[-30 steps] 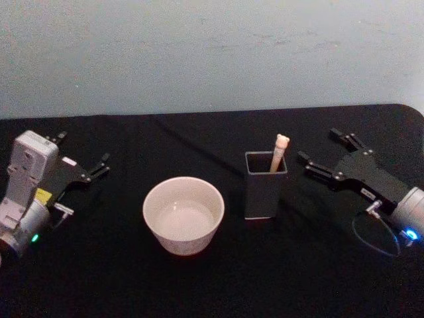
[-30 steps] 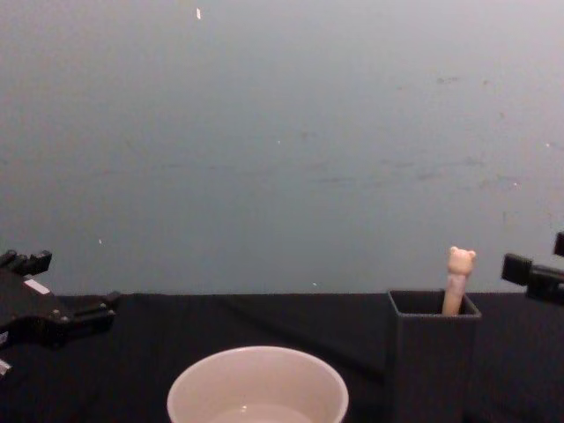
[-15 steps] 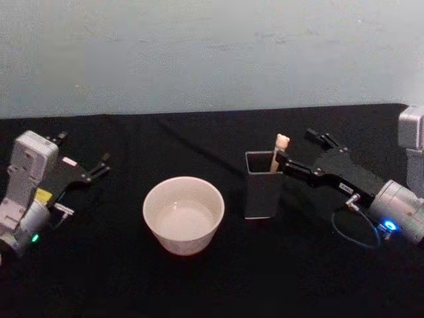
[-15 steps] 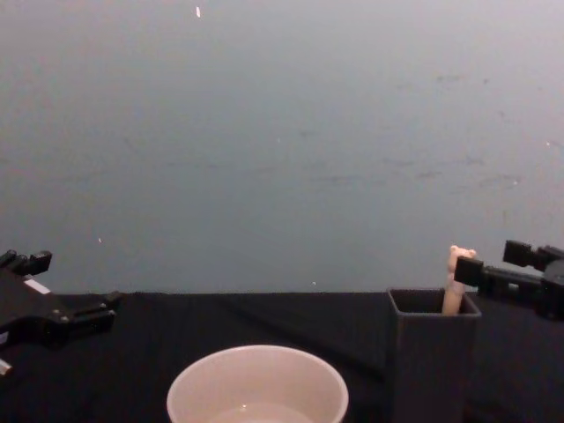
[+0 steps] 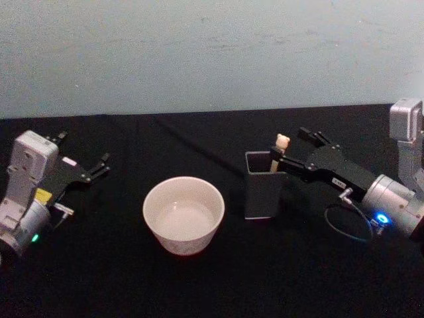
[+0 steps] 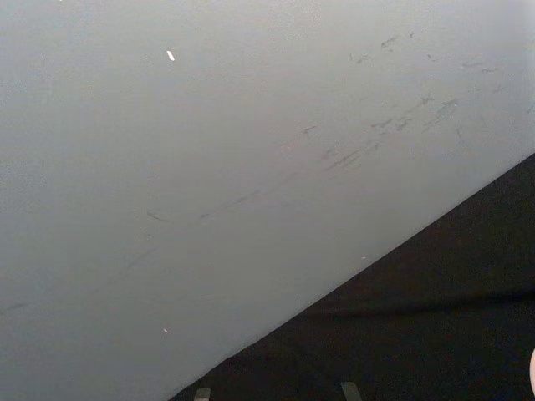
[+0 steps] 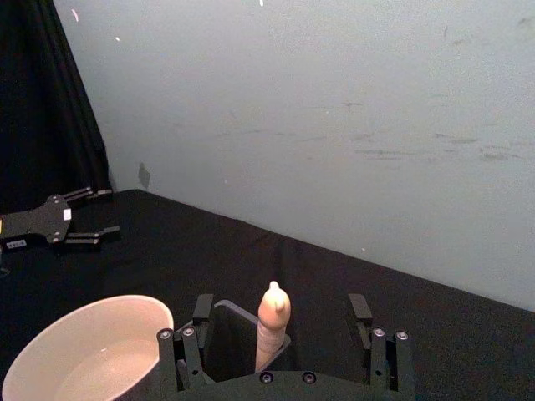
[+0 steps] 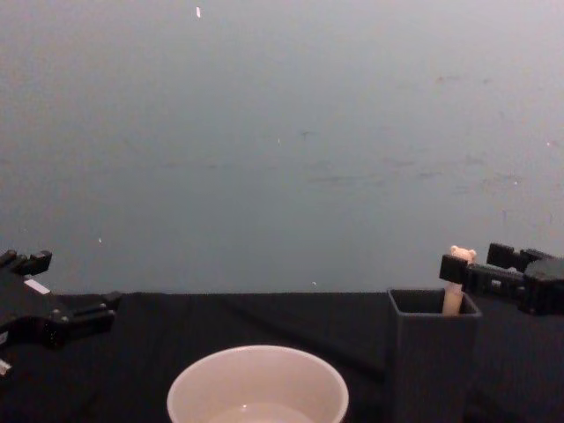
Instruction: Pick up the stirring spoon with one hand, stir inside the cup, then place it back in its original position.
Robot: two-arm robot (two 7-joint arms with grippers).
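I expect the stirring spoon (image 8: 453, 300) to slide out when I lift it, with its round metal bowl coming out last, because a gap (image 8: 419, 302) shows beside the spoon's handle in the holder's opening.
The stirring spoon (image 5: 282, 140) stands in a dark grey square holder (image 5: 264, 193), its cream bear-head handle sticking out above the rim. My right gripper (image 5: 288, 142) is open with one finger on each side of the handle top, not touching it. In the right wrist view the spoon (image 7: 273, 307) sits midway between the right gripper's (image 7: 281, 311) fingers. The chest view shows the spoon (image 8: 459, 255) partly behind a finger of the right gripper (image 8: 477, 263). The cream-white bowl (image 5: 183, 214) stands left of the holder. My left gripper (image 5: 85, 150) rests open at the table's left.
A black cloth covers the table (image 5: 199, 285), which ends at a pale wall behind. The holder (image 8: 431, 352) stands close to the bowl (image 8: 257, 386), with a narrow gap between them. A blue cable loop hangs under my right wrist (image 5: 349, 225).
My right gripper has moved left, from beside the holder to over it, and its open fingers now straddle the spoon's handle. The left arm, bowl and holder have not moved.
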